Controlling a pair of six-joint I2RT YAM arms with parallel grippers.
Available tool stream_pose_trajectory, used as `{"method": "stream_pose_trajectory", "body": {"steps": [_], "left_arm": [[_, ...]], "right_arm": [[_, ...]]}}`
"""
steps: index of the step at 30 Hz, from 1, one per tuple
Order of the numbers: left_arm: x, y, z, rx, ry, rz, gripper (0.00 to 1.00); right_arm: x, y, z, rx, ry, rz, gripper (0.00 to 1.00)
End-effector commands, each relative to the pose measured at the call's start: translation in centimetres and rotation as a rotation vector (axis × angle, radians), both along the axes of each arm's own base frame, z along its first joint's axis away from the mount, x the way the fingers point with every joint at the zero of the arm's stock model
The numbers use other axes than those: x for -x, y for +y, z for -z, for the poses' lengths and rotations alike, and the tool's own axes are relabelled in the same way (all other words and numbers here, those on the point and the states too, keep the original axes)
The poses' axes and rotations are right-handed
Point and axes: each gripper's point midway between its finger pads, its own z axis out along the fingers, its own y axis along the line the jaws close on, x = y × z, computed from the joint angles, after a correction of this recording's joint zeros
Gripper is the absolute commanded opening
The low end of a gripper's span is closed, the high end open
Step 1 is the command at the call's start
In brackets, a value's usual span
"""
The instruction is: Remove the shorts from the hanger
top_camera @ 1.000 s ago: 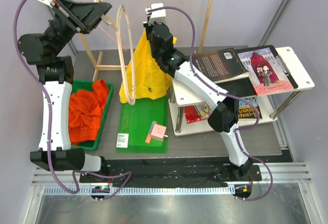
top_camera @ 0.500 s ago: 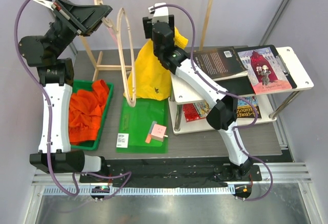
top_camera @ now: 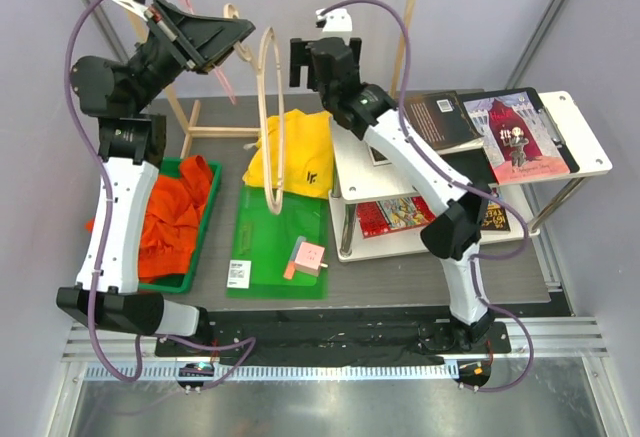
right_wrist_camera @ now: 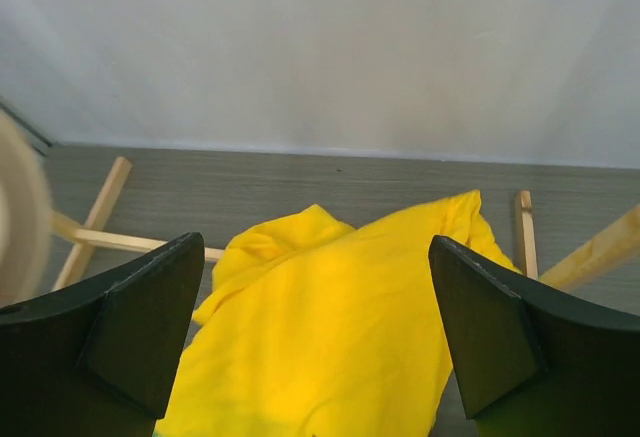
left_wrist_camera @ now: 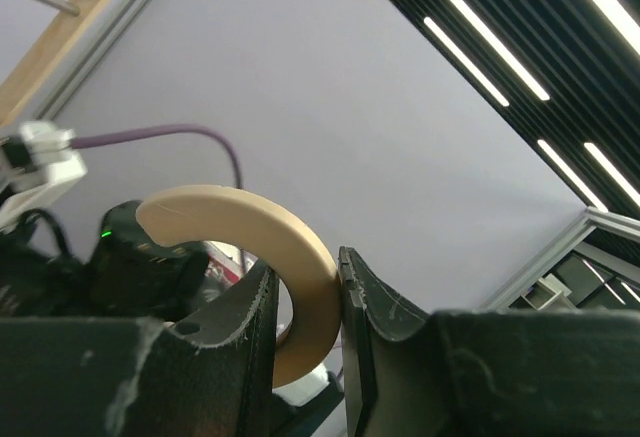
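My right gripper should keep going: my left gripper has the plastic hanger's hook [top_camera: 231, 12] and the hanger's long side hangs free, so my right gripper should move on toward that side [top_camera: 281, 137] and close there.
The yellow shorts [top_camera: 297, 154] lie in a loose heap at the back of the green mat [top_camera: 280, 247], free of the hanger. My right gripper [top_camera: 318, 69] hovers above them, open and empty; in its wrist view the yellow shorts [right_wrist_camera: 330, 347] spread below the wide-apart right gripper [right_wrist_camera: 315, 249]. My left gripper [top_camera: 238, 35] is raised high and shut on the hook of the beige plastic hanger [top_camera: 272, 117], which dangles bare beside the shorts. The left wrist view shows the left gripper [left_wrist_camera: 305, 307] pinching the hanger's curved hook [left_wrist_camera: 305, 277]. The orange-red shorts [top_camera: 165, 212] rest in the green tray [top_camera: 190, 282].
A pink block [top_camera: 308, 255] and a white label [top_camera: 239, 273] lie on the green mat. A white two-level shelf [top_camera: 590, 157] with books stands at the right. A wooden rack frame [top_camera: 205, 129] stands at the back left.
The right gripper opened and let go of the yellow shorts, which dropped into a heap. The left arm swung the hanger rightward and slightly lower, and it now hangs bare.
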Motion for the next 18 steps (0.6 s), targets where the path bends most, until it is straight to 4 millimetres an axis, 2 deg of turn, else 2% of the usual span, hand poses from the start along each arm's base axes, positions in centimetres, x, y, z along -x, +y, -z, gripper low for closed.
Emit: {"method": "stream_pose_trajectory", "body": {"steps": [1,2,4,6,7,10,11,12,13,14,15,17,18], "left_arm": [[0.6,-1.5,0.1,-0.058,-0.044,-0.047,0.01],[0.1,-1.7,0.8,-0.083,-0.034,-0.066,0.01],[0.5,-1.9,0.5,-0.097,-0.042,-0.087,0.01],[-0.1,-2.0,1.0,-0.120,-0.036,-0.124,0.00],[-0.1,-2.2,1.0,-0.122,-0.037,-0.128,0.01],[-0.5,-2.7,1.5,-0.128,-0.031,-0.142,0.01],[-0.3,-3.2,1.6,-0.128,-0.029,-0.138,0.01],[-0.4,-3.5,1.8,-0.130,-0.023,-0.140,0.01],[-1.0,-3.5,1.8,-0.128,-0.026,-0.178,0.01],[-1.1,-3.9,2.0,-0.129,-0.021,-0.189,0.01],[-1.2,-4.1,2.0,-0.131,-0.018,-0.207,0.01],[-3.0,-3.7,3.0,-0.150,0.030,-0.309,0.00],[-3.1,-4.0,3.2,-0.158,0.039,-0.329,0.01]], "right_arm": [[4.9,-2.8,-7.4,-0.173,-0.018,-0.025,1.00],[5.5,-2.7,-7.8,-0.180,-0.011,-0.049,1.00],[7.3,-3.3,-9.0,-0.199,-0.006,-0.089,1.00],[8.8,-3.0,-9.1,-0.203,0.017,-0.154,0.99],[10.2,-3.7,-10.6,-0.221,0.001,-0.181,0.99],[13.0,-3.5,-11.0,-0.234,0.028,-0.291,0.98],[14.8,-4.2,-11.7,-0.247,0.023,-0.323,0.97],[15.6,-4.4,-11.9,-0.252,0.025,-0.348,0.96],[18.0,-5.0,-13.7,-0.283,0.000,-0.415,0.95],[18.8,-5.0,-12.9,-0.281,0.022,-0.438,0.94],[19.7,-4.9,-13.1,-0.290,0.023,-0.475,0.93],[22.7,-4.1,-13.4,-0.305,0.038,-0.618,0.93],[23.9,-4.2,-13.4,-0.309,0.043,-0.656,0.93]]}}
